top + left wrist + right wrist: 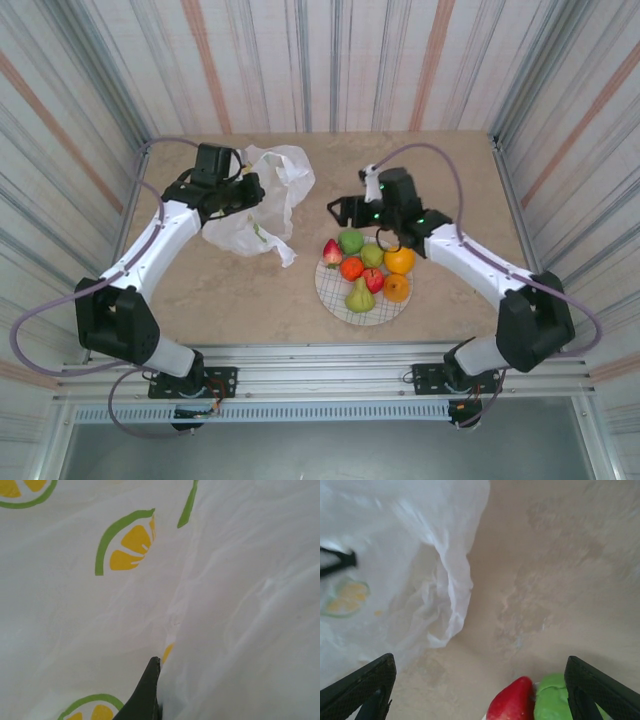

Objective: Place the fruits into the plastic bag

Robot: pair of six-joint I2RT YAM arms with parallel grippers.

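Observation:
Next, I pull my left gripper back while my right gripper spreads the bag's opening (301, 185) before the fruits are loaded, because the plastic bag's loose edge (284, 252) is crumpled near the plate.
The plastic bag (262, 205), white and crinkly with green citrus prints, lies at the table's back left. My left gripper (244, 190) is shut on a fold of it, and the left wrist view shows one dark finger (146, 695) pressed against the plastic bag (125, 545). The fruits sit on a round grid-lined plate (340, 298): strawberry (332, 252), green apple (350, 241), two oranges (399, 260), red apple (374, 279), pear (359, 296). My right gripper (338, 211) hovers open just behind the plate, empty. Its wrist view has the strawberry (512, 702) and green apple (552, 700) between the fingers (365, 685).
The marble-look table (250, 290) is walled in by striped panels on three sides. A loose edge of the bag (452, 595) hangs toward the right gripper (479, 662). Bare tabletop lies between the bag and the plate.

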